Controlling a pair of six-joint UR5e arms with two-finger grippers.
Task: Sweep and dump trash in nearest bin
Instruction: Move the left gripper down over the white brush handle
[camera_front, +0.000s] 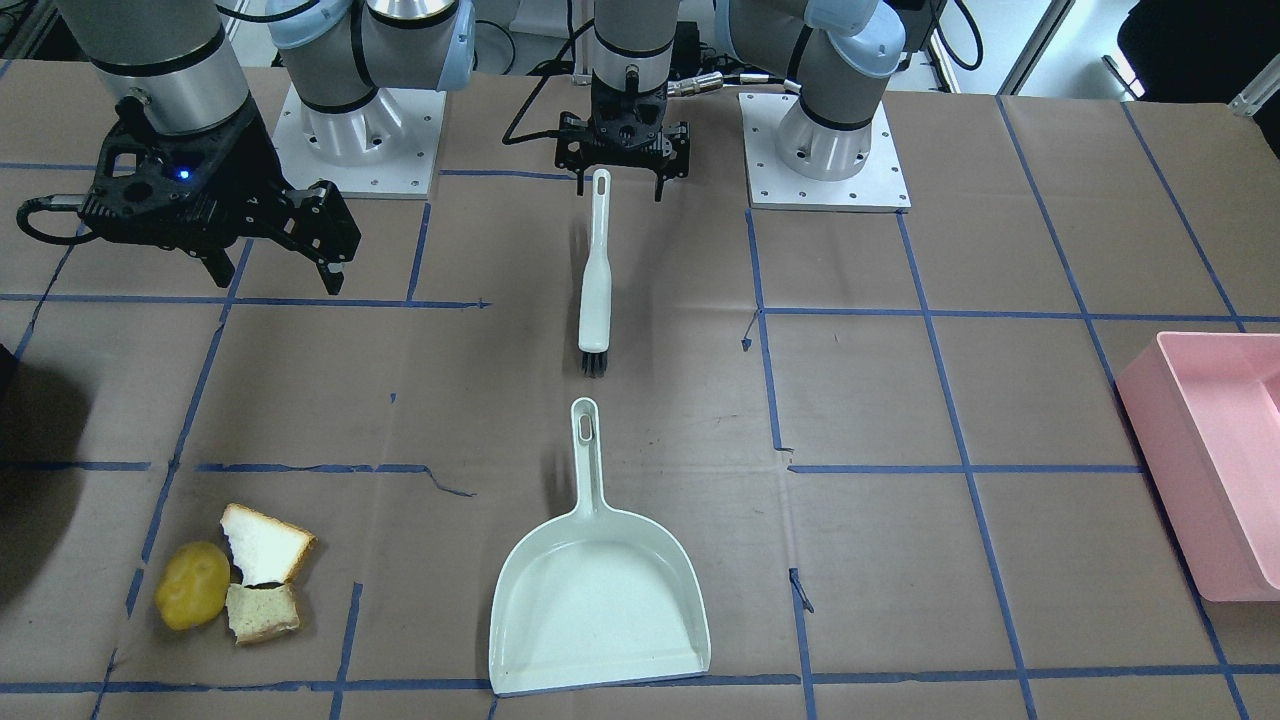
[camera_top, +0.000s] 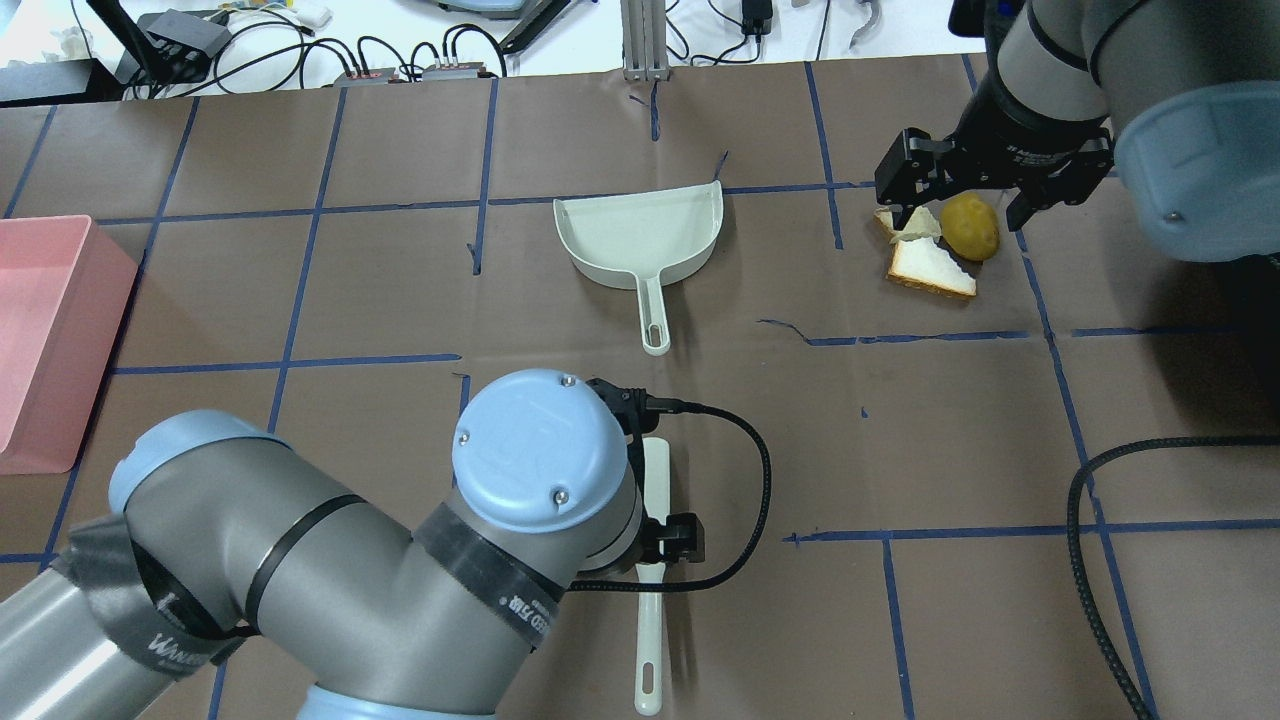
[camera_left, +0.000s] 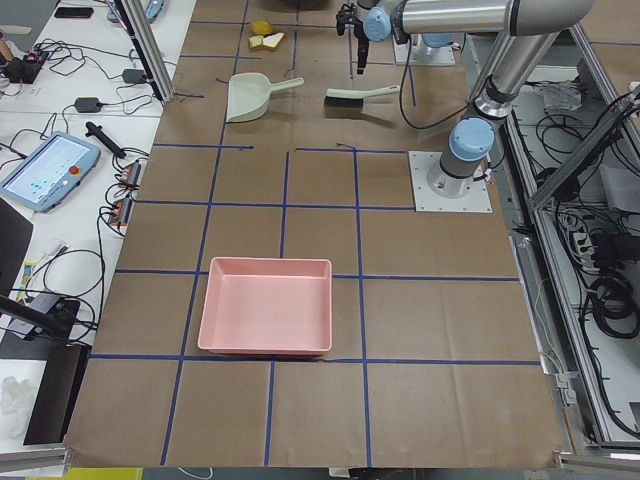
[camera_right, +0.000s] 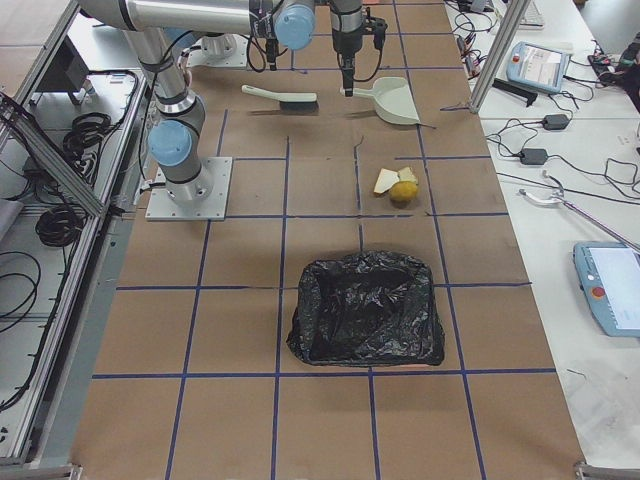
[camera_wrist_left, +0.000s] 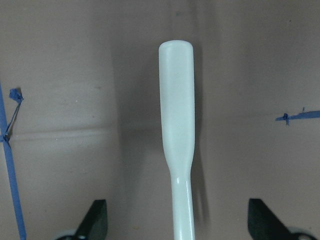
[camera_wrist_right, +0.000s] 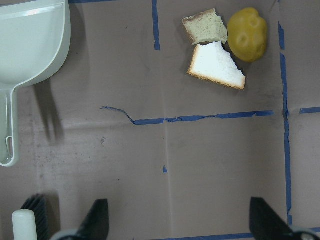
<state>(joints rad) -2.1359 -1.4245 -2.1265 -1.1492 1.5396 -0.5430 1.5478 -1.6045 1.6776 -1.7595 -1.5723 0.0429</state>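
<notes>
My gripper will lift the white brush, and I expect a hidden row along its bottom side then, because black bristles (camera_front: 594, 364) stick out from under the white brush's rounded tip (camera_front: 594, 343).
The trash is a yellow lump (camera_front: 192, 585) and two white bread pieces (camera_front: 265, 545) with brown crust, piled on the brown table. It also shows in the right wrist view (camera_wrist_right: 220, 55). A pale dustpan (camera_front: 600, 590) lies mid-table, and a white brush (camera_front: 597, 280) with black bristles lies in line with its handle. My left gripper (camera_front: 620, 185) is open, low over the brush handle's end. In the left wrist view its fingers (camera_wrist_left: 95, 222) stand either side of the handle (camera_wrist_left: 176, 110). My right gripper (camera_front: 275, 275) is open and empty, raised high above the table near the trash.
A pink bin (camera_front: 1210, 470) stands at the table's end on my left side. A bin lined with a black bag (camera_right: 368, 310) stands on my right side, close to the trash (camera_right: 398, 185). Blue tape lines cross the table.
</notes>
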